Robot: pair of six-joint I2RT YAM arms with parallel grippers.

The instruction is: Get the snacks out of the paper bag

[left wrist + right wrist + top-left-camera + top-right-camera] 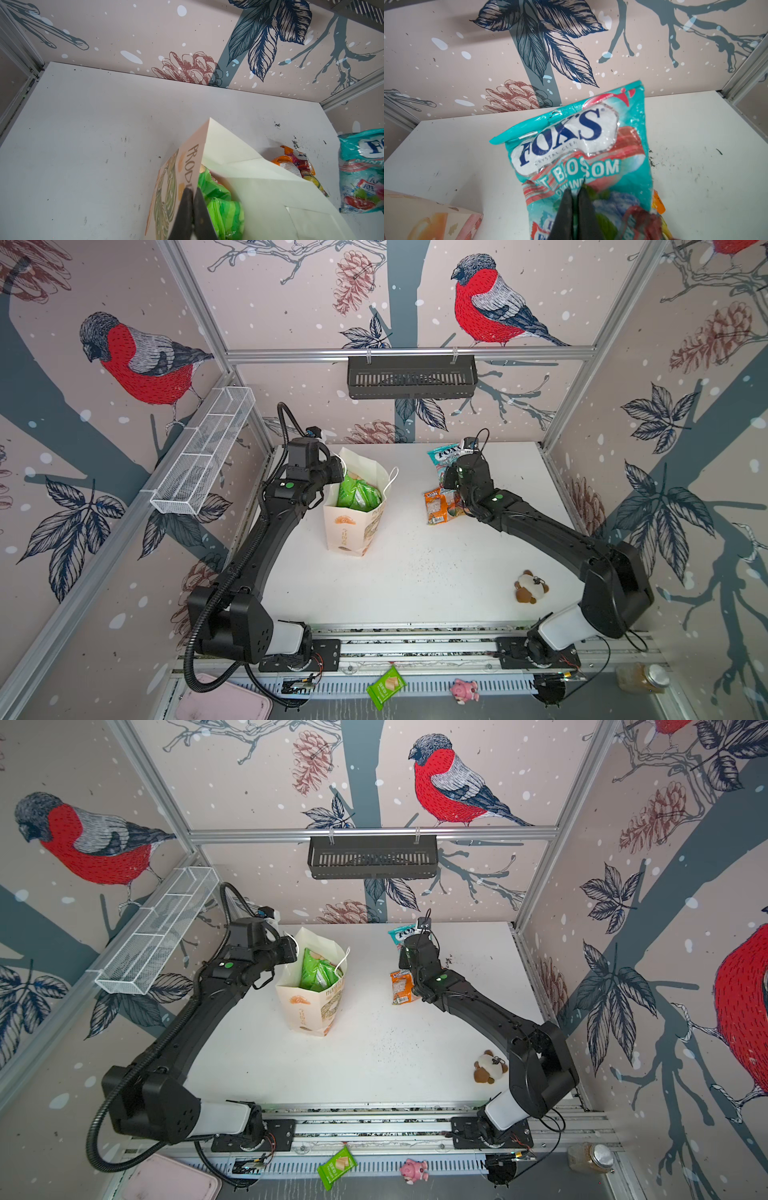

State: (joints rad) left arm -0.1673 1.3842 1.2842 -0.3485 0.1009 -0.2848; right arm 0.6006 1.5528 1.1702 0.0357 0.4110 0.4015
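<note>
The robot's right gripper has the teal snack packet hanging well clear of the paper bag and should keep lowering it until it rests on the orange snack packet.
The cream paper bag stands upright left of the table's middle, mouth open. Bright green snacks fill it. My left gripper is shut on the bag's printed rim, one finger inside and one outside. My right gripper is shut on a teal snack packet at the back right, pinching a fold of its foil. An orange snack packet lies on the table just beside it, partly under my right wrist.
A small brown-and-white plush toy lies at the right front of the table. Below the front rail are a green wafer packet, a pink pig toy, a jar and a pink tray. A wire basket hangs left, a black one behind.
</note>
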